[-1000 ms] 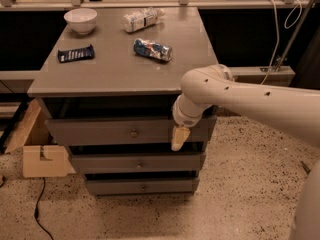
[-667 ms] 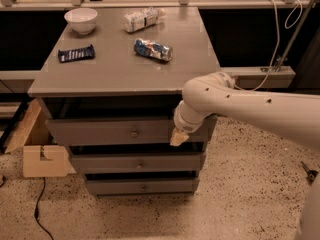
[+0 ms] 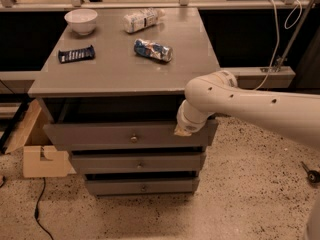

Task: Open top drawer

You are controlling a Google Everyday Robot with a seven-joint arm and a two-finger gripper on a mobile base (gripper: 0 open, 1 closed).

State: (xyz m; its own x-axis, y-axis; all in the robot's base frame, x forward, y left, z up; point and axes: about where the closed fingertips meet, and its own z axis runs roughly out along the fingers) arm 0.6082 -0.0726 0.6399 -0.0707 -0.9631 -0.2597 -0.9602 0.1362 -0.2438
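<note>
My fingers sit shallow at the upper part of the top drawer's front (image 3: pixel 180 136). Next, I open them, reach farther down over the front's end (image 3: pixel 195 137) and then pull.
The top drawer (image 3: pixel 100 135) is the widest of three grey drawers under a grey table top, with a small round knob (image 3: pixel 133 139) at its centre. Its front stands forward of the two narrower drawers (image 3: pixel 137 162) below, and a dark gap shows above it. My gripper (image 3: pixel 182 130) hangs from the white arm (image 3: pixel 250 106) that comes in from the right. It sits against the right end of the top drawer's front, well to the right of the knob. Its tip is yellowish.
On the table top (image 3: pixel 115 76) are a white bowl (image 3: pixel 81 20), a dark snack bar (image 3: pixel 76 53), a blue snack bag (image 3: pixel 153 50) and a pale packet (image 3: pixel 142 19). A cardboard box (image 3: pixel 40 156) stands on the floor at the left. A post with cables (image 3: pixel 280 59) is at the right.
My gripper has moved slightly up and to the right along the drawer front's right end. The drawer front has come out a little.
</note>
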